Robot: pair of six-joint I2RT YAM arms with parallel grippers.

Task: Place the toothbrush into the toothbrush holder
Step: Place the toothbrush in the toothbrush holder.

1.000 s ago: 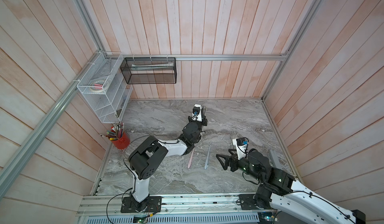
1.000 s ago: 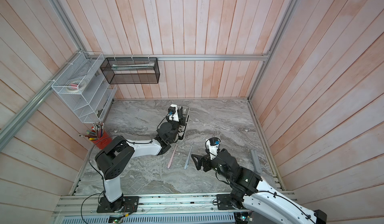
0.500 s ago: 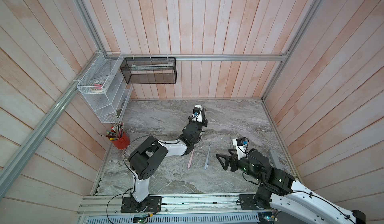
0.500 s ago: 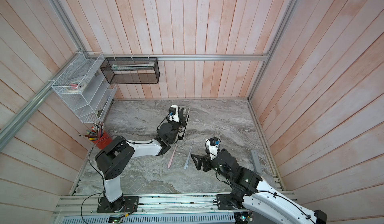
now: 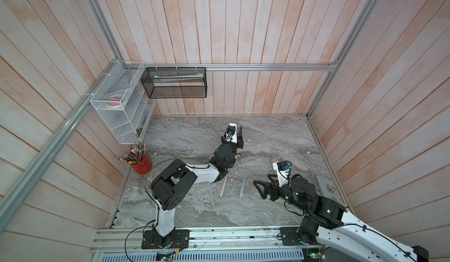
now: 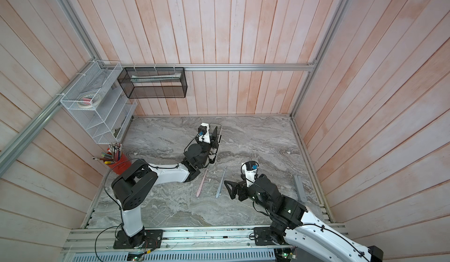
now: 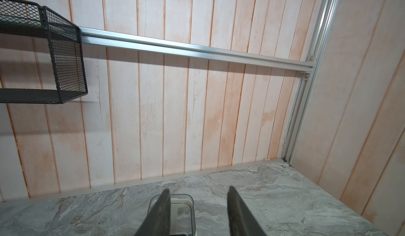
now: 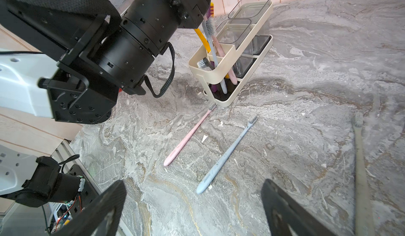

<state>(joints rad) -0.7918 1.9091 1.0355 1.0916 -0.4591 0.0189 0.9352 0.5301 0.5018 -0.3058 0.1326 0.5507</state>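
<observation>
My right gripper should take the handle [image 8: 363, 206] of the beige toothbrush [image 8: 359, 164] and bring the toothbrush toward my left gripper, because it lies far from my left gripper.
The cream toothbrush holder [image 8: 210, 73] stands upright mid-table and shows in a top view [image 6: 218, 136] behind the left arm. Several toothbrushes stand in it; a grey-blue one [image 8: 210, 39] rises bristles-up just under the left fingers. My left gripper [image 7: 198, 190] hovers over the holder, open, with nothing between its fingers. A pink toothbrush [image 8: 188, 136] [image 5: 223, 184] and a pale blue toothbrush [image 8: 228, 153] [image 5: 243, 182] lie flat in front of the holder. My right gripper [image 8: 194, 183] [image 5: 257, 189] is wide open, low over the table beside the blue handle's end.
A dull beige toothbrush [image 8: 359, 169] lies on the marble off to one side. A red pen cup [image 5: 142, 165] stands at the left wall under a white wire rack [image 5: 121, 107]. A black mesh basket [image 5: 175, 83] hangs on the back wall. A grey bar [image 5: 322, 187] lies by the right wall.
The left gripper's jaws have spread apart above the holder. Neither arm has visibly shifted, and the toothbrushes on the table lie as before.
</observation>
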